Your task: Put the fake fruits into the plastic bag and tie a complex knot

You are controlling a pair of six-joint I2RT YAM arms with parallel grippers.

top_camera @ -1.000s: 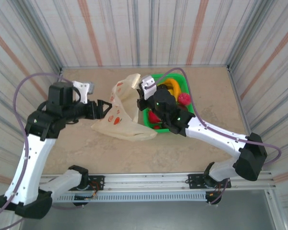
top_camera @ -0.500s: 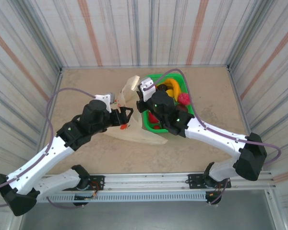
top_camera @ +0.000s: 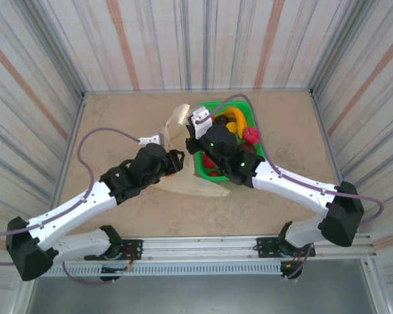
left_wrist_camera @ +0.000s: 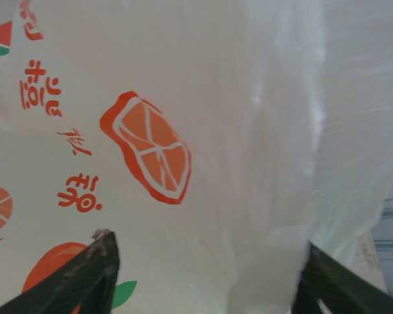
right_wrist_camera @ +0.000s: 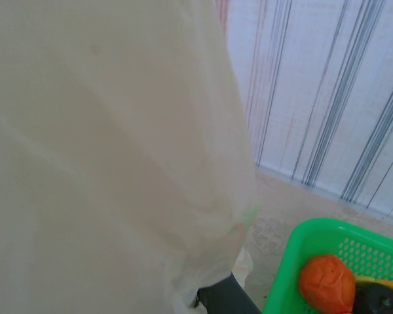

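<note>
The robot's left gripper should close on the printed film (left_wrist_camera: 206,261) and pull the plastic bag away from the fruits, because the bag stands bunched up against the green basket's rim (top_camera: 196,163).
The plastic bag (top_camera: 177,120), cream with red-orange fruit prints, stands partly raised at the table's centre, and its lower part (top_camera: 195,188) lies flat. My right gripper (top_camera: 192,133) is shut on the bag's upper edge. The film drapes over its dark finger (right_wrist_camera: 226,299) and hides the jaws. My left gripper (top_camera: 177,161) is pressed against the bag from the left, and the printed plastic bag (left_wrist_camera: 183,131) lies between its parted fingertips (left_wrist_camera: 102,261). The fake fruits sit in the green basket: a yellow banana (top_camera: 236,118), a magenta piece (top_camera: 251,135), a red piece (top_camera: 209,161) and an orange (right_wrist_camera: 326,282).
The green basket (top_camera: 254,112) stands just right of the bag, under my right arm, and its rim (right_wrist_camera: 292,261) is close to the right fingers. Striped walls close the table in on three sides. Bare tan tabletop lies at far left and far right.
My left arm has swung right and forward, from beside the bag to right against it, and its jaws have narrowed. The bag has bunched up narrower. The right arm has not moved.
</note>
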